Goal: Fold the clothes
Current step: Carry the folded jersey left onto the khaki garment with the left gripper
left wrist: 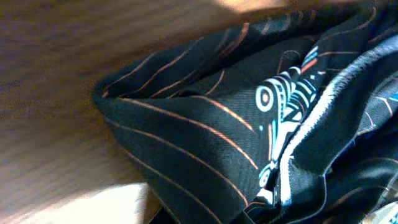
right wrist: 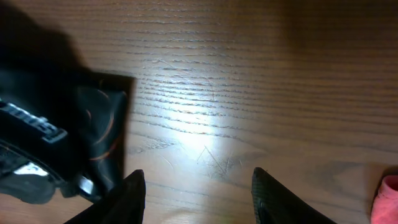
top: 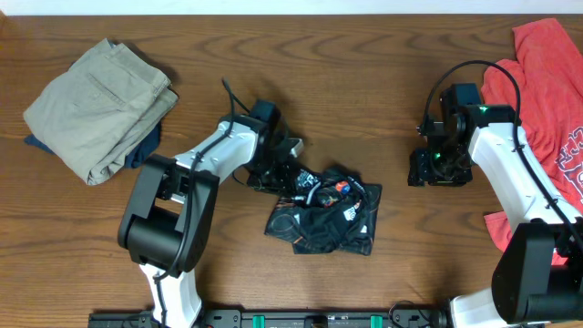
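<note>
The robot's left gripper has its fingers around the bunched cloth (top: pixel 301 189) and the top of the trousers is clear, so it should go on carrying the black jersey until the jersey lies over the khaki trousers (top: pixel 98 111).
The black jersey (top: pixel 325 217) with orange lines and logos lies crumpled on the wooden table at centre. My left gripper (top: pixel 284 173) is at its upper left edge. In the left wrist view the jersey (left wrist: pixel 205 137) fills the right and lower middle and covers the fingers, bunched where they meet, so the gripper looks shut on the cloth. My right gripper (top: pixel 437 169) is to the jersey's right, apart from it. Its fingers (right wrist: pixel 196 193) are open and empty over bare wood, with the jersey's corner (right wrist: pixel 106 134) at the far left.
Folded khaki trousers (top: pixel 98 105) lie at the back left over a dark blue cloth. A red garment (top: pixel 547 109) lies along the right edge beside the right arm; a bit shows in the right wrist view (right wrist: pixel 388 200).
</note>
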You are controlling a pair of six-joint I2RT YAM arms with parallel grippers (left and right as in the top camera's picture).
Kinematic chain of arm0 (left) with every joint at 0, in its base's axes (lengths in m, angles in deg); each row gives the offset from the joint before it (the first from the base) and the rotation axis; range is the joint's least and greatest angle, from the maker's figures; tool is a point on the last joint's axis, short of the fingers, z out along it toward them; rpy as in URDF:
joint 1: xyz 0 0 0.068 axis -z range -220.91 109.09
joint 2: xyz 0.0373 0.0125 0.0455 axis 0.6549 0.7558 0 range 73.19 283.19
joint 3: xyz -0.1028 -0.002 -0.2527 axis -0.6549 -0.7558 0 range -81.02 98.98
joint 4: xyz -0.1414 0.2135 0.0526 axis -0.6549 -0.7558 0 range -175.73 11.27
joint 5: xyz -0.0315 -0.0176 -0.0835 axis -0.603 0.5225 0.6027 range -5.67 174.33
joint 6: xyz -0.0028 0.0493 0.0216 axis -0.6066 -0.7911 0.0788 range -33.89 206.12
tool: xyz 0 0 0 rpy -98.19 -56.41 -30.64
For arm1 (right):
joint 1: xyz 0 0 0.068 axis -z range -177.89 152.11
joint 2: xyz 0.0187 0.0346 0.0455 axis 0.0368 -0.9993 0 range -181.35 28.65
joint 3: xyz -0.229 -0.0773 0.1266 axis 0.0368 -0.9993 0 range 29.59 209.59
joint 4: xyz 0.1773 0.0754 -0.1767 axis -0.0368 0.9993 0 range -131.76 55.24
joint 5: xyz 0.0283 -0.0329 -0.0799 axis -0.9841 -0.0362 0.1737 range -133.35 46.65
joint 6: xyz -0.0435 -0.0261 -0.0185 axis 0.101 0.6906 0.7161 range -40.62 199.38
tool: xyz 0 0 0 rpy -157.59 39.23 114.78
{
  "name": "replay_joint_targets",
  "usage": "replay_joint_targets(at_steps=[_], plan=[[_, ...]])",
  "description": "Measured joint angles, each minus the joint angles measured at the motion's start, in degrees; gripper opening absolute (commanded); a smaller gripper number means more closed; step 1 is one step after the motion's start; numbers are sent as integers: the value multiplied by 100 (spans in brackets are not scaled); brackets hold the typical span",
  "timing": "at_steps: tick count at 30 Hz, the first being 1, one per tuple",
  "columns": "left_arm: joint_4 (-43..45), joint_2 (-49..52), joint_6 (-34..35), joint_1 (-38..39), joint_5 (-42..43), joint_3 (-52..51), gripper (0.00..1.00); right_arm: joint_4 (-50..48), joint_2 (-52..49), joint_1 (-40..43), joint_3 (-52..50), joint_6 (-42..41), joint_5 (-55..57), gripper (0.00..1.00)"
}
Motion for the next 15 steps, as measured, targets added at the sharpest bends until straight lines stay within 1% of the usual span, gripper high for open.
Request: replay_joint_targets(at_steps=[4, 8, 12, 15], plan=[[-273, -111, 70, -400, -538, 223, 6, 50, 0, 0, 0, 0, 13, 52], [-417, -619, 179, -992, -1360, 579, 6, 103, 0, 0, 0, 2, 63, 51], [-326, -1279, 208, -1556, -2273, 892, 6, 105, 0, 0, 0, 0, 76, 51], [13, -1631, 214, -2028, -2922, 1078, 6, 105, 0, 0, 0, 2, 85, 52]])
